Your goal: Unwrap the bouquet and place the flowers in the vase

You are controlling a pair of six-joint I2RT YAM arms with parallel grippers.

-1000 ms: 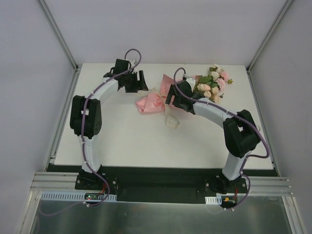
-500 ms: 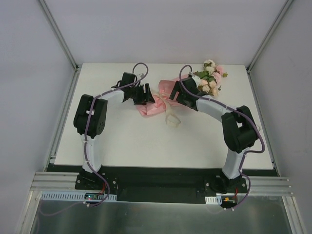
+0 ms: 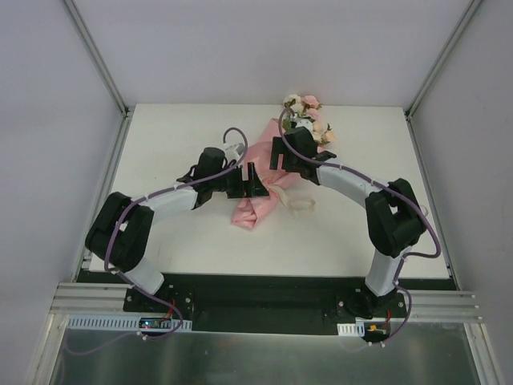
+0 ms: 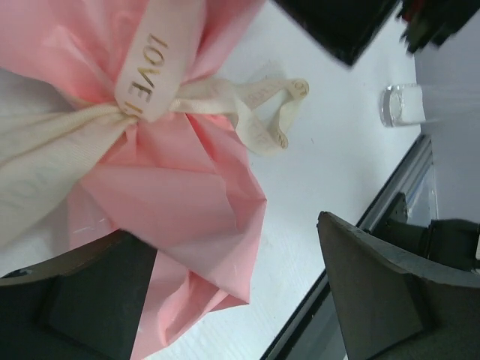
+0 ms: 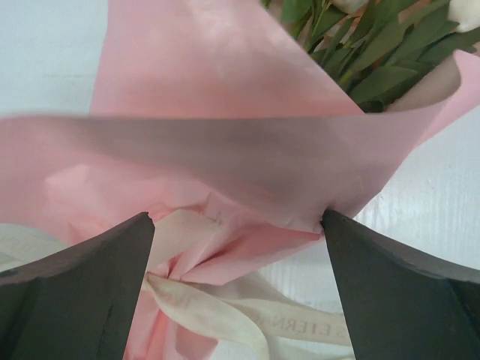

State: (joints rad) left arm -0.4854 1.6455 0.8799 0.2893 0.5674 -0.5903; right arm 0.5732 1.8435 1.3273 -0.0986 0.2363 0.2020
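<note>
The bouquet's tail (image 4: 206, 214) is loose below the tied knot, so my left gripper should keep it still before my right gripper pulls on the cream ribbon (image 4: 156, 56).
The bouquet (image 3: 258, 164) lies on the white table, its pink paper cone still tied. Its flowers (image 3: 309, 116) point to the back edge and its crumpled tail to the front. A cream ribbon (image 4: 142, 82) printed with gold letters binds the waist. My left gripper (image 3: 251, 183) is open at the tail, with pink paper (image 4: 187, 225) against one finger and the other finger apart. My right gripper (image 5: 236, 217) is open and straddles the paper just above the knot, with green stems (image 5: 352, 45) beyond it. The vase (image 4: 401, 105) stands small and clear near the table edge; the top view shows its rim.
Loose cream ribbon ends (image 3: 298, 205) trail on the table right of the tail. A metal rail (image 4: 375, 217) borders the table edge near the vase. Grey walls and slanted frame posts (image 3: 96, 56) close in the back corners.
The bouquet has swung, so its flowers went from the back right toward back centre and its tail toward the front. The left arm came forward and right to the tail. The right gripper stayed nearly in place.
</note>
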